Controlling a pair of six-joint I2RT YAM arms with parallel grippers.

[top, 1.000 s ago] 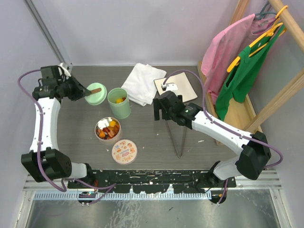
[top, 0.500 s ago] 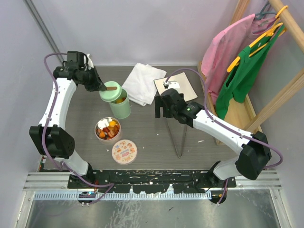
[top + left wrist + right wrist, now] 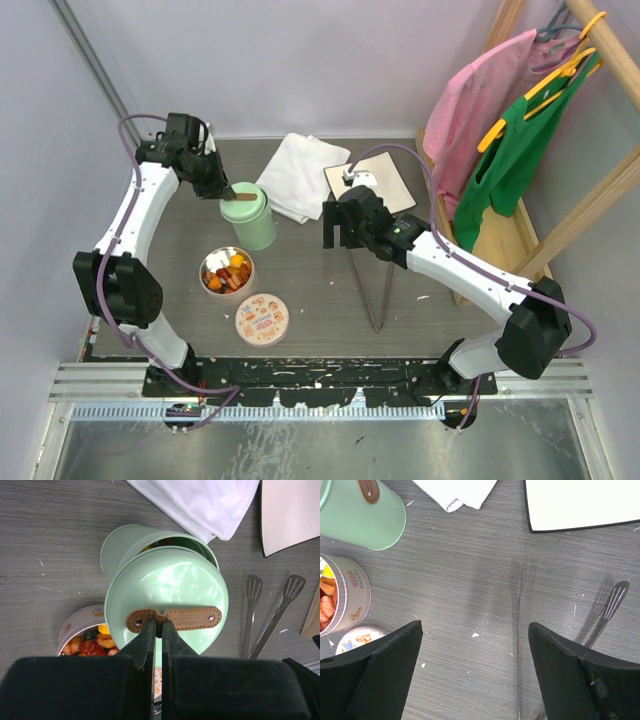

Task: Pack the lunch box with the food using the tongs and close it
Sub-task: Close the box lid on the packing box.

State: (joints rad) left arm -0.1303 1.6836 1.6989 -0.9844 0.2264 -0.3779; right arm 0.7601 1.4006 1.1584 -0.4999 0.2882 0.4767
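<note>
My left gripper should centre the mint-green lid, which leaves a gap at the lunch box's opening (image 3: 176, 542), and then hold its side (image 3: 113, 614) across from my right gripper.
The mint-green lunch box (image 3: 250, 225) stands upright at centre left. My left gripper (image 3: 226, 190) is shut on the brown handle (image 3: 175, 620) of the mint-green lid (image 3: 170, 590) and holds it over the box's mouth, slightly off-centre. A sliver of the opening with orange pieces (image 3: 156, 543) shows past the lid's far edge. More food (image 3: 228, 272) fills a small round tin in front of the box. The tongs (image 3: 375, 290) lie flat on the table. My right gripper (image 3: 338, 228) hovers open above their tips (image 3: 609, 611), holding nothing.
A round cartoon-printed tin lid (image 3: 262, 319) lies near the front. A white cloth (image 3: 300, 175) and a white board (image 3: 372, 182) lie at the back. A wooden rack with pink and green clothes (image 3: 510, 150) stands at the right edge.
My left arm has carried the lid a short way rightward, until it is over the lunch box. The right arm has barely moved.
</note>
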